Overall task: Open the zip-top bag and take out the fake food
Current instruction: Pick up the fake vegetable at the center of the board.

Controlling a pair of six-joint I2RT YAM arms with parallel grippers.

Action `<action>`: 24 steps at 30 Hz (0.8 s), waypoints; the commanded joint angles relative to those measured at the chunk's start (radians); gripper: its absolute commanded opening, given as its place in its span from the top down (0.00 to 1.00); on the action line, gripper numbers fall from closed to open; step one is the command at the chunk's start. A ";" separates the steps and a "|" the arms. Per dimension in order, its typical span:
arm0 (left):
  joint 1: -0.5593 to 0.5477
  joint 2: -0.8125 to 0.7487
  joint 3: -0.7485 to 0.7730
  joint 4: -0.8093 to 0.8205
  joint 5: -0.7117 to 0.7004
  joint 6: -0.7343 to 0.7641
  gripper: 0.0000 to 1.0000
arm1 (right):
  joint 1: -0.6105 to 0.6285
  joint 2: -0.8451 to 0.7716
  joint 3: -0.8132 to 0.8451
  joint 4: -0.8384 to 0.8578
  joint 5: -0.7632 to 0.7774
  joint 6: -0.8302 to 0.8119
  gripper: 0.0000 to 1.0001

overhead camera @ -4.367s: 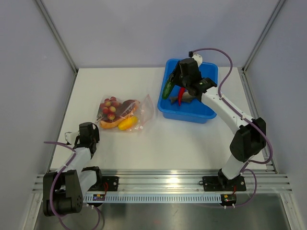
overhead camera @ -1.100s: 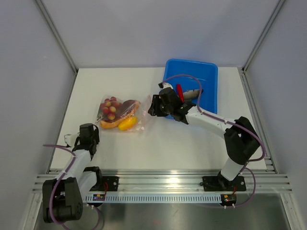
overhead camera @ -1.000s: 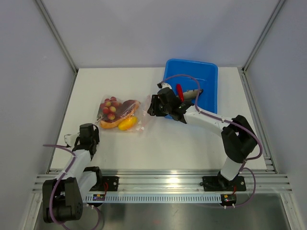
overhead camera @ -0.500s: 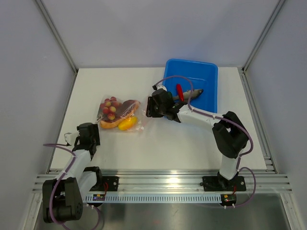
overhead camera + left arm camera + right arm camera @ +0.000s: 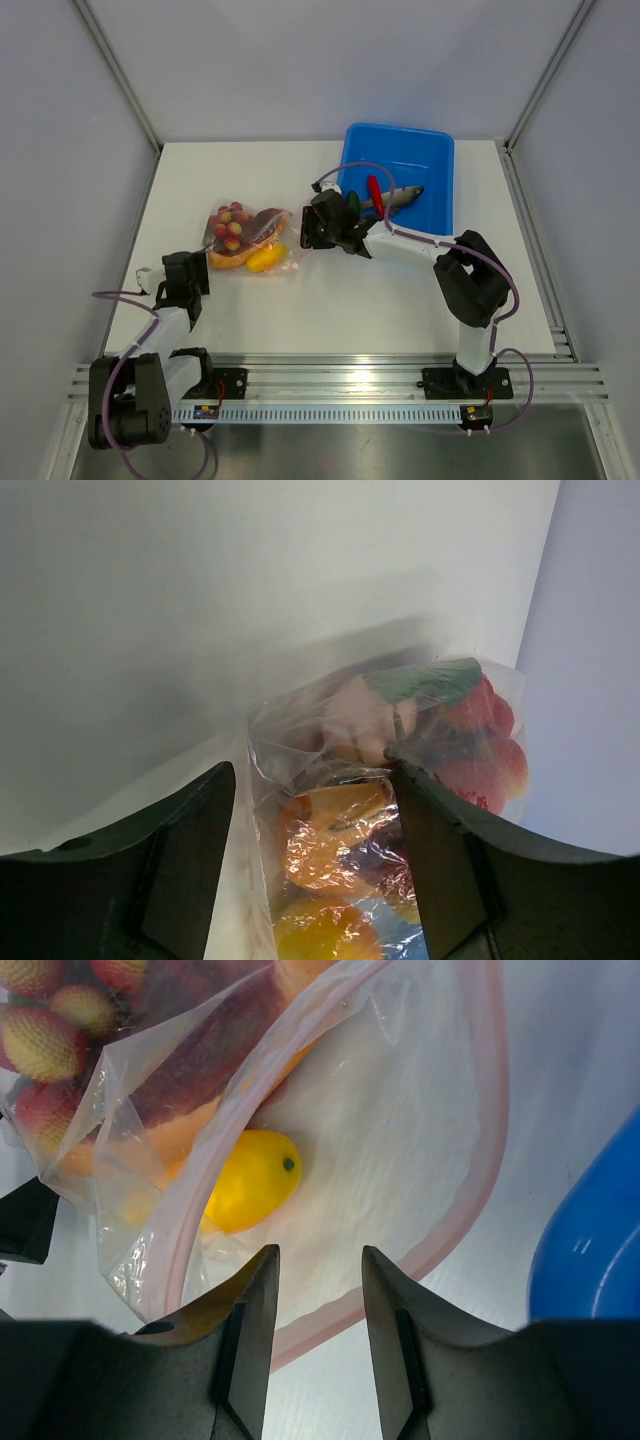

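My right gripper should open its fingers wider and reach in through the bag's opening point(image 5: 375, 1165), because the yellow piece point(image 5: 253, 1182) is inside the bag, beyond its half-open fingers.
The zip-top bag point(image 5: 252, 238) lies left of centre with its pink zipper mouth open toward the right. It holds a red grape bunch point(image 5: 230, 222), an orange piece point(image 5: 228, 259) and a yellow piece point(image 5: 266, 258). My right gripper point(image 5: 312, 225) is open and low at the bag's mouth. In the right wrist view its fingers point(image 5: 320, 1255) straddle the zipper strip point(image 5: 495, 1110), with the yellow piece point(image 5: 250, 1180) just ahead. My left gripper point(image 5: 188, 264) is open at the bag's near-left corner, and the bag point(image 5: 340, 830) fills the gap between its fingers point(image 5: 310, 765).
The blue tub point(image 5: 430, 150) stands at the back right and holds a red pepper point(image 5: 373, 192), a grey fish point(image 5: 402, 195) and a green cucumber point(image 5: 352, 203). Its rim point(image 5: 590, 1250) is close on the right of my right gripper. Walls enclose the table.
My right gripper left the tub, where it put the cucumber, and moved left and down to the bag's open mouth. My left gripper edged toward the bag's corner.
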State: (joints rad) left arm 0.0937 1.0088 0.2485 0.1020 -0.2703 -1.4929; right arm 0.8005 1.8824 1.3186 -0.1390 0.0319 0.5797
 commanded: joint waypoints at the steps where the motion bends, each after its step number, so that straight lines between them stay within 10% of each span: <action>1: 0.017 0.031 0.002 0.088 0.025 0.019 0.32 | 0.014 -0.003 0.022 0.061 -0.026 -0.021 0.54; 12: 0.044 0.071 -0.014 0.212 0.079 0.068 0.45 | 0.017 0.007 0.025 0.064 -0.027 -0.024 0.54; 24: 0.043 0.021 -0.020 0.127 0.046 0.028 0.99 | 0.019 0.049 0.041 0.081 -0.104 -0.023 0.52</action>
State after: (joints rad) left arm 0.1310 1.0508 0.2333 0.2295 -0.2096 -1.4513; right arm 0.8055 1.9171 1.3186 -0.1089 -0.0357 0.5716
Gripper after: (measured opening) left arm 0.036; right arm 0.471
